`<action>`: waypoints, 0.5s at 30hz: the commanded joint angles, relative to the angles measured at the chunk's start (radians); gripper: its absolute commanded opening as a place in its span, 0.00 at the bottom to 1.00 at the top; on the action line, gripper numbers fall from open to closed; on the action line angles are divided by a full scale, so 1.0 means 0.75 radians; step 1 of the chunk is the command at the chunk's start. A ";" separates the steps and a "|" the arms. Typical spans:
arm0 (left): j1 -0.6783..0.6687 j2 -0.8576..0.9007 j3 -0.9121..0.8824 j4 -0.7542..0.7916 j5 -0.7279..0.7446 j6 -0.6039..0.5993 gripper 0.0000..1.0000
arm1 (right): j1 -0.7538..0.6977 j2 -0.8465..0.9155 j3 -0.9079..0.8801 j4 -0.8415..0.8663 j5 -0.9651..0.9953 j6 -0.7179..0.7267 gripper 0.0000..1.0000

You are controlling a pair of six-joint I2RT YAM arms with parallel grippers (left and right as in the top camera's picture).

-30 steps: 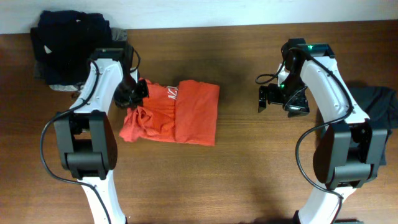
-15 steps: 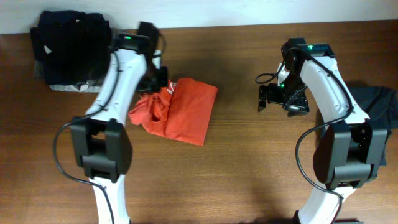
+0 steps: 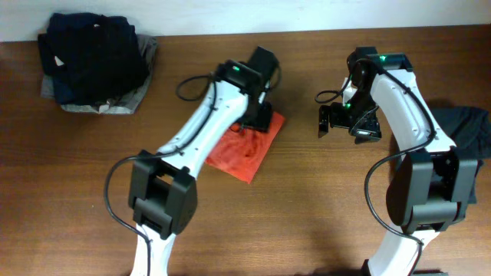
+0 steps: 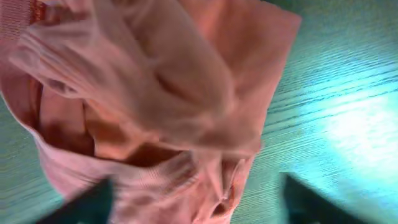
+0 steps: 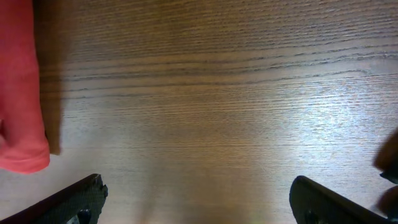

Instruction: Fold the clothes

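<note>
My left gripper covers the crumpled T-shirt's far end (image 3: pixel 275 123), so I should back it clear before my right gripper takes the rumpled cloth (image 4: pixel 180 87) there.
The clothes, a red-orange T-shirt (image 3: pixel 242 153), lie in a crumpled, partly folded bundle near the middle of the table. My left gripper (image 3: pixel 254 123) hovers over the bundle's far end. In the left wrist view the rumpled cloth (image 4: pixel 155 93) covers the left and middle of the blurred frame, with bare table at the right, and my left gripper (image 4: pixel 199 204) is open, its dark fingertips (image 4: pixel 87 204) wide apart on either side of the fabric. To the right of the shirt, my right gripper (image 3: pixel 349 123) hangs open over bare wood. The right wrist view shows that gripper (image 5: pixel 199 205) empty, with the shirt's edge (image 5: pixel 18 93) at the far left.
A pile of dark navy garments (image 3: pixel 96 54) on a grey one (image 3: pixel 100 106) sits at the back left corner. A charcoal-black garment (image 3: pixel 469 126) lies at the right edge behind the right arm. The wall edge runs along the back of the table.
The left arm swept to the right, dragging the shirt from the left side toward the table's middle. Its jaws went from shut on the cloth to open. The right arm stayed still.
</note>
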 commanded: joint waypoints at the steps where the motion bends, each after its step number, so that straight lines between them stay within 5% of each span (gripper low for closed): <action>1: 0.000 0.009 0.020 -0.010 -0.147 0.012 0.99 | -0.005 -0.025 0.017 -0.001 0.016 0.011 0.99; 15: 0.277 0.007 0.082 -0.154 -0.166 -0.105 0.99 | 0.010 -0.025 0.017 0.051 -0.105 0.011 0.99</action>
